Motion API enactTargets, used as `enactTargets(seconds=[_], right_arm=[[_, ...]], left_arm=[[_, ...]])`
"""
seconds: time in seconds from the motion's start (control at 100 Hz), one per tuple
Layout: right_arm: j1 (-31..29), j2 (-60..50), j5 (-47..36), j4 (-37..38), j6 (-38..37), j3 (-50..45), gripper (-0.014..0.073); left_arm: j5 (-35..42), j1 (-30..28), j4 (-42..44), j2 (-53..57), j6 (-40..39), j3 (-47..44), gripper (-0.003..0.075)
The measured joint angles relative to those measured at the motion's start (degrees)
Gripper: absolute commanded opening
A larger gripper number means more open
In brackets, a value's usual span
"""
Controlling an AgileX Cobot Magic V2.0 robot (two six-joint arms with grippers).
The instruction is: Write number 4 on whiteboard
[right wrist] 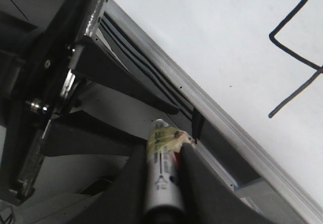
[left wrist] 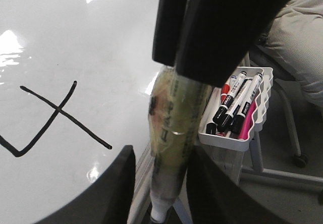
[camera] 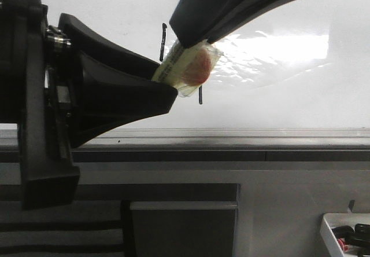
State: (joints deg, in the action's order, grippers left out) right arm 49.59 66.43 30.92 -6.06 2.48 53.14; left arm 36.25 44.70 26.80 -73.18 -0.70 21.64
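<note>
My right gripper is holding the marker inside my left gripper's fingers (camera: 188, 70). My left gripper should take the marker and put it down on the whiteboard (right wrist: 212, 21) beside the 4.
The number 4 (left wrist: 55, 115) is drawn in black strokes on the glossy whiteboard (left wrist: 75, 37); it also shows in the right wrist view (right wrist: 295, 57). In the front view only stroke ends (camera: 163, 40) show behind the arms. A white marker wrapped in yellowish tape (camera: 188, 66) hangs in front of the board's near rim (camera: 243, 134). My right gripper (right wrist: 162, 176) is shut on the marker (right wrist: 160, 168) from above. My left gripper (left wrist: 161, 183) has its fingers on either side of the marker's lower end (left wrist: 174, 133), one finger against it and a gap at the other.
A small white tray (left wrist: 237, 139) with several markers hangs beside the board's edge; it also shows in the front view at lower right (camera: 332, 228). A person's leg in beige trousers (left wrist: 303, 32) and a chair base are beyond it.
</note>
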Motion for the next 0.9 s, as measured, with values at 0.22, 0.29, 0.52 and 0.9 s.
enactTargets(seconds=[0.22,0.29,0.52,0.9], right_arm=[[0.34,0.0,-0.37,0.1,0.0,0.1,-0.0062],[0.34,0.0,-0.46,0.22,0.0,0.1,-0.0062],[0.34,0.0,-0.64,0.22,0.0,0.1,0.0006],[-7.38,-0.29,-8.18,2.77,0.0,0.22,0.0362]], left_arm=[[0.16,0.0,0.13,-0.66,0.0,0.0,0.0033],[0.05,0.04,0.86,-0.66,0.7,0.0,-0.0019],[-0.44,0.04,1.78,-0.66,1.11,0.13,-0.002],[-3.05,0.14,-23.57,-0.75,-1.55,0.39,-0.002]])
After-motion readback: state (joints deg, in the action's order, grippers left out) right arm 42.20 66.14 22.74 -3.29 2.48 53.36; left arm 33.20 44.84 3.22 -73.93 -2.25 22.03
